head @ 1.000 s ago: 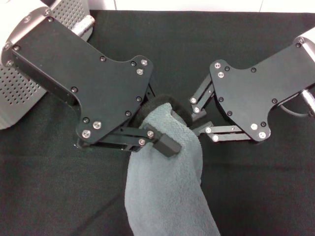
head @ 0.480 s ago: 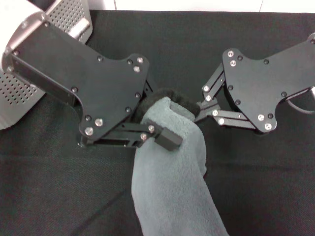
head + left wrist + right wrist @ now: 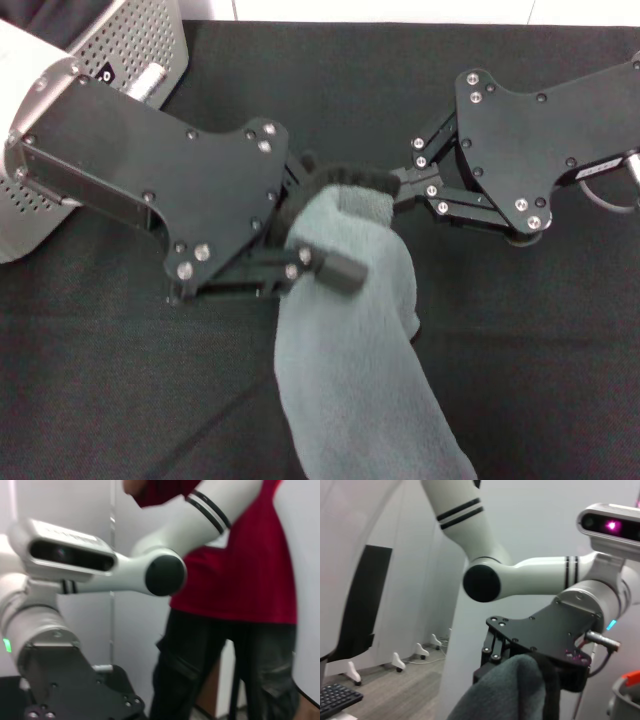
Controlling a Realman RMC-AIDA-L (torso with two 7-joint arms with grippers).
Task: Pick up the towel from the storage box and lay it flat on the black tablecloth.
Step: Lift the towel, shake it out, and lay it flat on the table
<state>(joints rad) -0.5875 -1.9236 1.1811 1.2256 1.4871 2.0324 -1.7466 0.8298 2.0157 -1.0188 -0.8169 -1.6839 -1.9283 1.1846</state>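
My right gripper is holding the towel's bunched top (image 3: 358, 193), and my left gripper is shut on the cloth beside it. My right gripper should lift the towel, and my left gripper should take another corner.
The grey-teal towel (image 3: 355, 340) hangs bunched over the black tablecloth (image 3: 530, 340), and its lower end runs out of the head view at the bottom. My left gripper (image 3: 322, 255) is shut on the towel's upper part; one fingertip (image 3: 343, 272) lies on the front of the cloth. My right gripper (image 3: 398, 186) is shut on the black-bordered top edge of the towel (image 3: 350, 183), right beside the left gripper. The right wrist view shows the towel (image 3: 515, 690) bunched in the left gripper. The perforated light grey storage box (image 3: 135, 35) stands at the far left.
A person in a red shirt (image 3: 235, 565) stands behind the table in the left wrist view. The tablecloth stretches to the right and to the near left of the arms. The table's far edge (image 3: 400, 20) lies just beyond the grippers.
My right gripper closed in from the right, took the towel's top edge and rose slightly farther back. My left gripper shifted a little back and left, with the towel still between its closed fingers.
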